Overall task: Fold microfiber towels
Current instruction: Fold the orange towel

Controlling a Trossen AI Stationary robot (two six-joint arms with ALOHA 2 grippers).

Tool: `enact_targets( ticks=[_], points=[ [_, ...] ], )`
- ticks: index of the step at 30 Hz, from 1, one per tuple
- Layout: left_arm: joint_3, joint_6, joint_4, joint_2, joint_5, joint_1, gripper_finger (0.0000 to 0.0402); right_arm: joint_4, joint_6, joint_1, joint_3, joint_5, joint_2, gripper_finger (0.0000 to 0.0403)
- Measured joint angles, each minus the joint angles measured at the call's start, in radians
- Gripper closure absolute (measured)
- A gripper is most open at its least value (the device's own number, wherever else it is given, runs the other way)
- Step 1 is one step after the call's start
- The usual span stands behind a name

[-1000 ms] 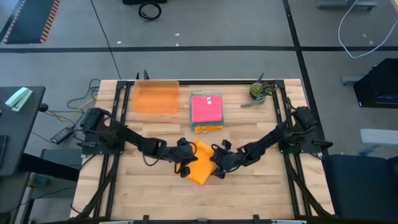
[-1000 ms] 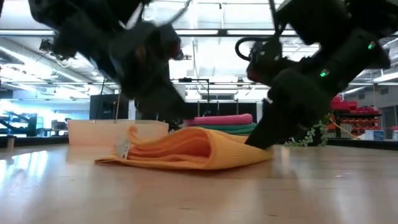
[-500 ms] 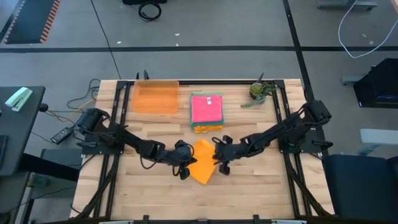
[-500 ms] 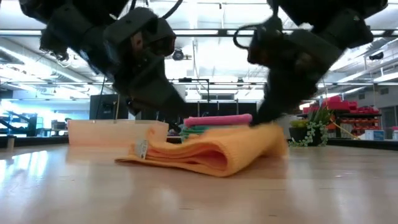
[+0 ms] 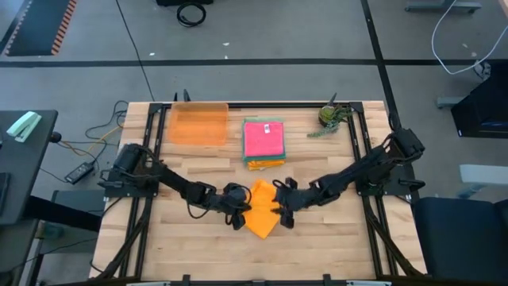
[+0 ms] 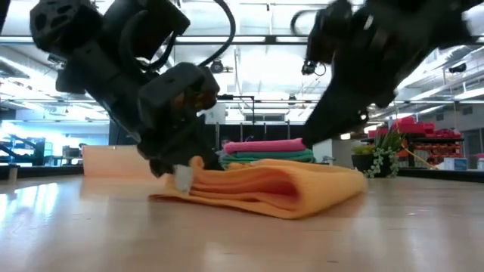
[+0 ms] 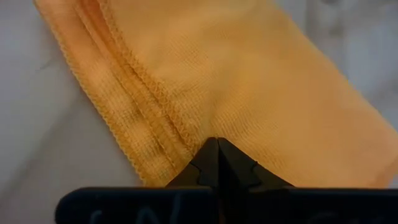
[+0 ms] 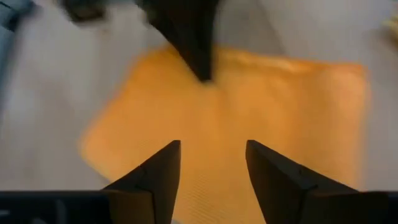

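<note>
The closed fingers of my left gripper rest on the towel beside its slanting layered edges (image 7: 132, 92), so I should first turn the towel, then open and grab a corner.
A folded orange microfiber towel (image 5: 261, 209) lies on the wooden table between my two grippers, its layered edges and white tag (image 6: 183, 178) at the left end. My left gripper (image 5: 240, 209) is shut, with its tips down on that end. My right gripper (image 5: 282, 213) is open. It hovers above the towel's right end (image 6: 340, 185) with nothing between its fingers (image 8: 152, 177). More microfiber towels sit in a stack, a pink one (image 5: 263, 139) on top, at the far middle. My left gripper's shut fingertips (image 7: 217, 152) rest on the towel's top layer (image 7: 214, 127), right beside the stitched, stacked edges near the left end. They come slanting down from the table's left. No cloth shows between the tips. The towel lies flat on the table.
A translucent orange tray (image 5: 198, 124) stands at the far left, and a small plant (image 5: 332, 117) at the far right. The towel stack is just beyond the folded towel. Bare wood (image 5: 317, 246) stretches toward the near edge.
My right gripper has opened, let go of the towel's right end and risen clear of it. My left gripper has sunk onto the towel's left end, rolling a little. The towel has slid slightly toward the table's right edge and now lies settled.
</note>
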Motion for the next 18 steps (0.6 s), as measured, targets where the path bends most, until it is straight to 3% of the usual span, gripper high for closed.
enact_targets(
  ticks=[6, 13, 18],
  points=[
    [0.039, -0.024, 0.117, 0.062, 0.023, -0.064, 0.0393, 0.176, 0.142, 0.157, 0.004, 0.19, 0.062, 0.0222],
    [0.244, 0.082, 0.098, 0.108, 0.057, -0.116, 0.0389, 0.172, 0.294, 0.3, 0.074, 0.203, 0.205, 0.0246],
    [0.383, 0.246, -0.227, 0.053, 0.033, -0.103, 0.0396, 0.127, 0.311, 0.378, 0.179, 0.219, 0.287, 0.0262]
  ],
)
